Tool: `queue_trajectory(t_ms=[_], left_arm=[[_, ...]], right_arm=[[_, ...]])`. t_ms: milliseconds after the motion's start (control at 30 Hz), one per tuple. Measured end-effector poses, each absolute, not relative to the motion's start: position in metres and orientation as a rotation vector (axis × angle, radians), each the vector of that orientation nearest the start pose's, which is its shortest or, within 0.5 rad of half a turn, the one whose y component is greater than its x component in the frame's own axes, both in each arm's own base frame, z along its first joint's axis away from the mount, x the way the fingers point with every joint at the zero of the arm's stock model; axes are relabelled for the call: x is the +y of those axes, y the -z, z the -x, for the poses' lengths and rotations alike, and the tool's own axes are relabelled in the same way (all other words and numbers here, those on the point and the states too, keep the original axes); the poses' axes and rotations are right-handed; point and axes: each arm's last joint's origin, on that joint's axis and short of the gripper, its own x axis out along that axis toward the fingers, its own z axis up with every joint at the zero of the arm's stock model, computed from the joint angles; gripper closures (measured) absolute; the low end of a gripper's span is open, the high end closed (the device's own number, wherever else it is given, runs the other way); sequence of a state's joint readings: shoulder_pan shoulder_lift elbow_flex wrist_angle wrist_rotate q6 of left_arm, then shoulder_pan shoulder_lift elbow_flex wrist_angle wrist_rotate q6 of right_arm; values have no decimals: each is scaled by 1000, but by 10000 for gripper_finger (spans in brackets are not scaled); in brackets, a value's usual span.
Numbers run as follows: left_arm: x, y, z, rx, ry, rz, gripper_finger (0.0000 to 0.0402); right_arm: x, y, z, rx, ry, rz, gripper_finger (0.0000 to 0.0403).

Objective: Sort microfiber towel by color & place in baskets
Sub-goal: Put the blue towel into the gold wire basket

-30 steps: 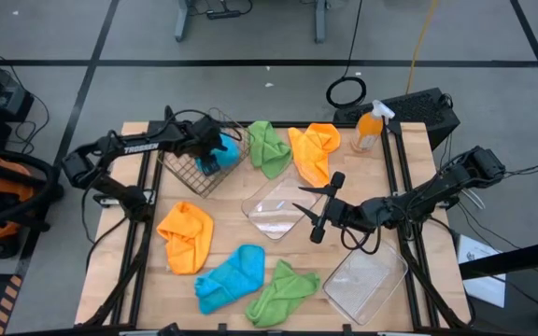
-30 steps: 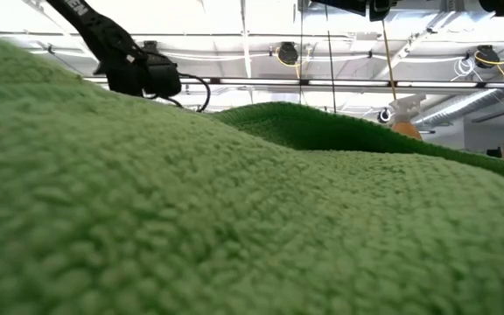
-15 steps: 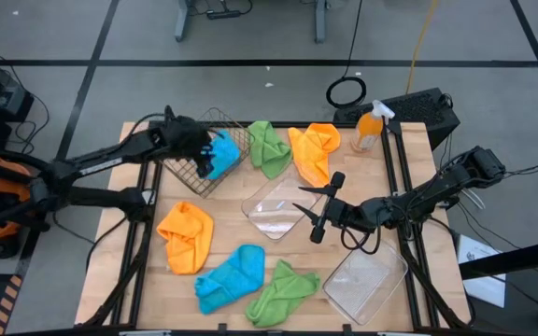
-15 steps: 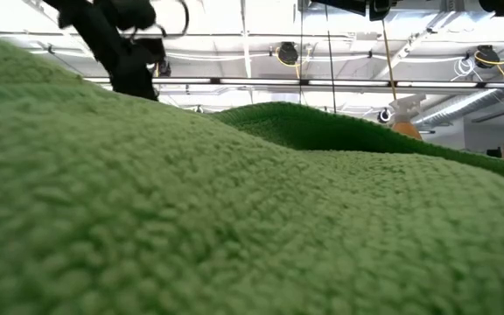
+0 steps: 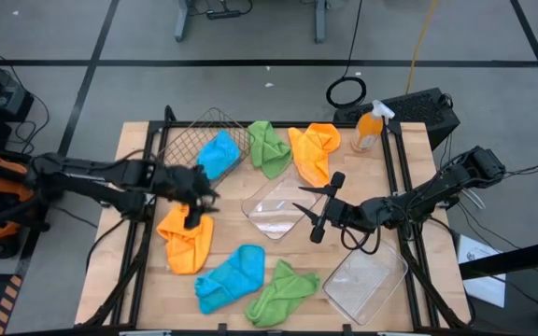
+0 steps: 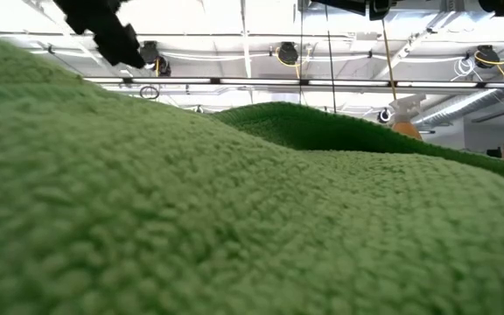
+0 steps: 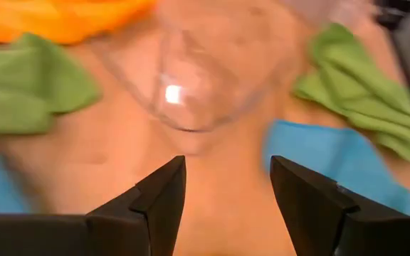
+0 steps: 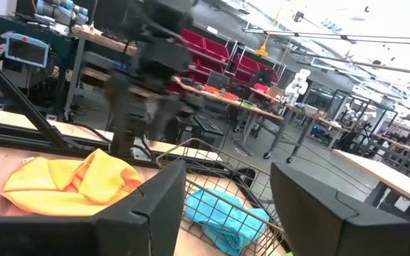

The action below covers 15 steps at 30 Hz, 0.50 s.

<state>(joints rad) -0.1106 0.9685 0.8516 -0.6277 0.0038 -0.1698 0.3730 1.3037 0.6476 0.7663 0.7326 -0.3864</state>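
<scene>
My left gripper is open, with a blue towel in the wire basket [image 5: 218, 155] and its match lying uncovered. It should move next toward the near blue towel [image 5: 229, 280] and close there.
My left gripper [image 5: 209, 193] [image 7: 226, 186] is open and hovers over the table's left half, just beyond an orange towel [image 5: 185, 236]. One blue towel [image 5: 218, 152] [image 8: 226, 215] lies in the dark wire basket [image 5: 187, 149]. A green towel [image 5: 269, 146] and a second orange towel [image 5: 313, 151] lie near the far edge. Another blue towel [image 5: 232, 278] and a green towel [image 5: 283, 292] lie near the near edge; that green towel [image 6: 252, 210] fills the low view. My right gripper [image 5: 310, 211] [image 8: 226, 206] is open above a clear tray [image 5: 271, 213].
A second clear tray [image 5: 362, 280] sits at the near right corner. An orange spray bottle [image 5: 369, 127] stands at the far right, next to a dark box [image 5: 418, 108]. Bare wood shows between the basket and the near towels.
My left gripper has drawn back from the wire basket toward the table's near edge and now hovers by the near-left orange towel. The blue towel it was at has stayed behind, lying in the basket. My right arm has kept still.
</scene>
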Motion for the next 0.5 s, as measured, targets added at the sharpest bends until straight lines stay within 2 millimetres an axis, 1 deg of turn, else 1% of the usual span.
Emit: queue_trajectory(t_ms=[167, 267, 433, 500], left_arm=[[-59, -280, -196, 774, 173, 131, 189], [-81, -274, -201, 779, 202, 112, 189], [-113, -253, -210, 847, 258, 77, 189], [-125, -245, -213, 871, 268, 91, 189]], right_arm=[[79, -266, -259, -22, 377, 328, 204], [78, -266, -259, -22, 382, 327, 204], [77, -267, -259, -26, 387, 324, 204], [77, -267, -259, -27, 388, 323, 204]])
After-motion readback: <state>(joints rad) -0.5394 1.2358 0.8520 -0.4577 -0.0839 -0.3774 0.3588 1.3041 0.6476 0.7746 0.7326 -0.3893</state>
